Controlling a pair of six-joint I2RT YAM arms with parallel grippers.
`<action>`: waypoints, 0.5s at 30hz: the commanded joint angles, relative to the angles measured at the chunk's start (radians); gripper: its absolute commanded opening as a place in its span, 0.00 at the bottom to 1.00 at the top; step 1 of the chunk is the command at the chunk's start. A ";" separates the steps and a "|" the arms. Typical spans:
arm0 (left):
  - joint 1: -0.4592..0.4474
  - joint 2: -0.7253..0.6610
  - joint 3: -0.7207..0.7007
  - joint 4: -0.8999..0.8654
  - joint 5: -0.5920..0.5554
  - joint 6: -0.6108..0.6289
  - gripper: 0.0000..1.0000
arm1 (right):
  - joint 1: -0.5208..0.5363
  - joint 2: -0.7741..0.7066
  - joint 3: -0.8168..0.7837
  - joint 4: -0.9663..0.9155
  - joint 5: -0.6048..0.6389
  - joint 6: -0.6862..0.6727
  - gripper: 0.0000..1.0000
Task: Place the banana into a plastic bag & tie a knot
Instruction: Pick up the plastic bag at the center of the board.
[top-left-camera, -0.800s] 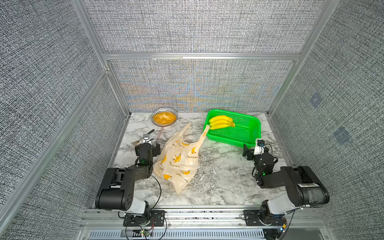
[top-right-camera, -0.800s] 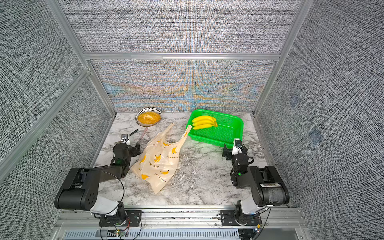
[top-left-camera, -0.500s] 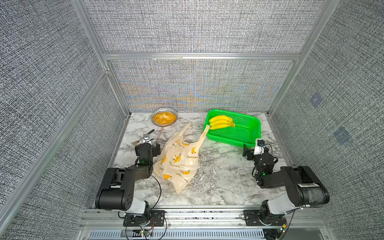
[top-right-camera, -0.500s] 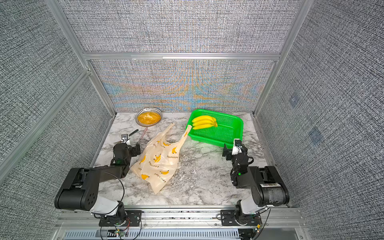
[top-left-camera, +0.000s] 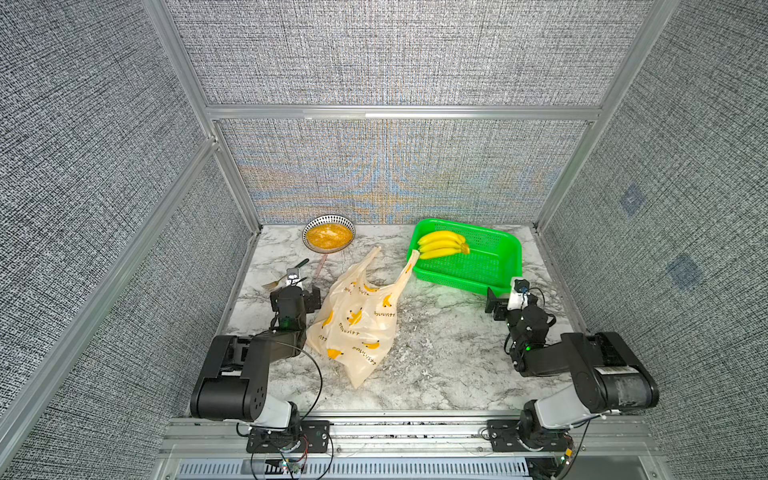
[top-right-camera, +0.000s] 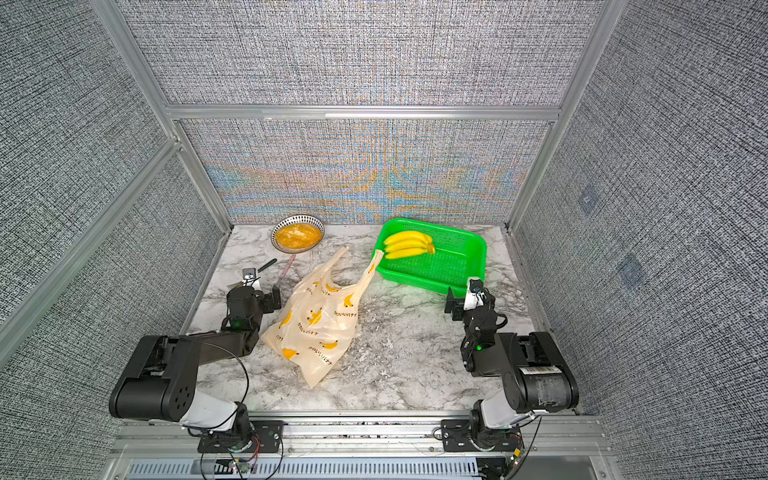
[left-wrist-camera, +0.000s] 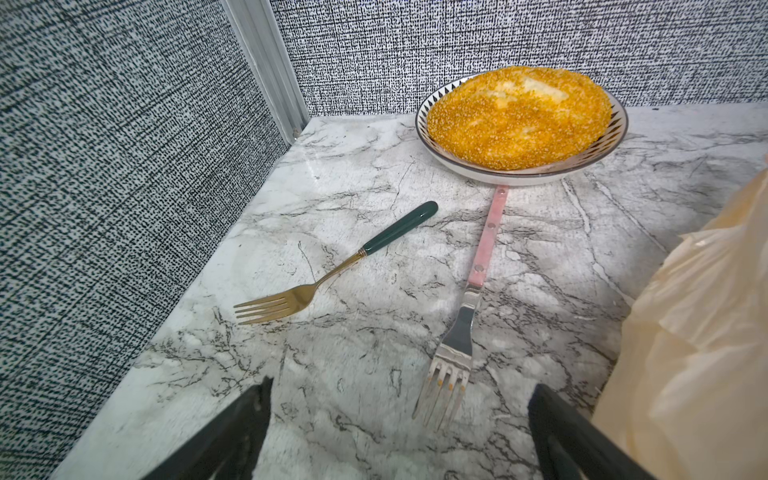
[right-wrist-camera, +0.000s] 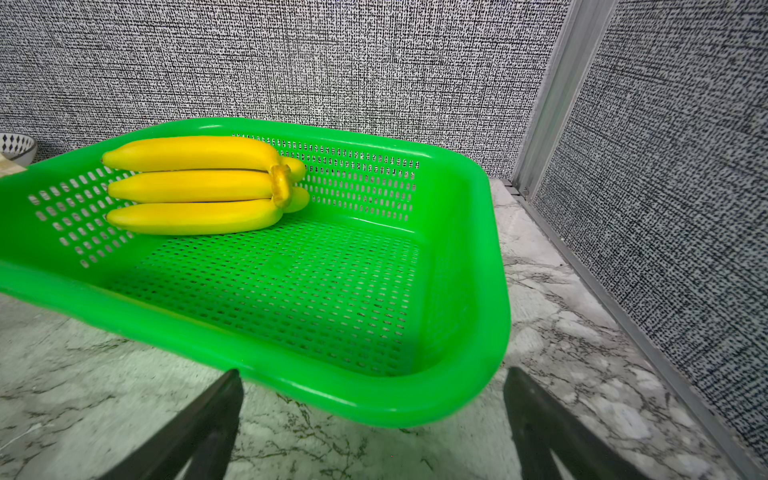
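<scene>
I should stretch my left gripper to the bag's handle (top-left-camera: 372, 255) near the plate and raise it before the banana goes in, because the plastic bag's opening (top-left-camera: 377, 289) lies flat.
The banana (top-left-camera: 441, 245) (top-right-camera: 408, 245) (right-wrist-camera: 195, 187), a yellow bunch of three, lies in the far left corner of the green basket (top-left-camera: 513, 266). The cream plastic bag (top-left-camera: 357, 328) (top-right-camera: 320, 324) (left-wrist-camera: 698, 353) lies flat mid-table. Its two handles (top-left-camera: 372, 255) point apart towards the back, and no knot is in view. My left gripper (top-left-camera: 297, 291) (left-wrist-camera: 401, 388) rests open beside the bag's left edge, holding nothing. My right gripper (top-left-camera: 505, 297) (right-wrist-camera: 374, 374) is open and empty, just in front of the basket's near right corner (right-wrist-camera: 374, 399).
A patterned plate (top-left-camera: 306, 239) (left-wrist-camera: 519, 176) of orange crumbed food stands at the back left. A gold fork with a green handle (left-wrist-camera: 332, 274) and a pink-handled fork (left-wrist-camera: 469, 307) lie ahead of the left gripper. Grey walls enclose the marble table.
</scene>
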 joint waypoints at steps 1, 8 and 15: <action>0.001 -0.005 0.004 0.006 0.009 0.006 0.99 | 0.001 0.000 0.003 0.019 -0.003 -0.001 0.98; -0.026 -0.176 0.006 -0.133 -0.087 -0.006 0.99 | 0.007 -0.030 -0.014 0.048 -0.064 -0.037 0.98; -0.049 -0.485 0.102 -0.522 -0.154 -0.195 0.99 | 0.105 -0.314 0.051 -0.285 -0.008 -0.056 0.98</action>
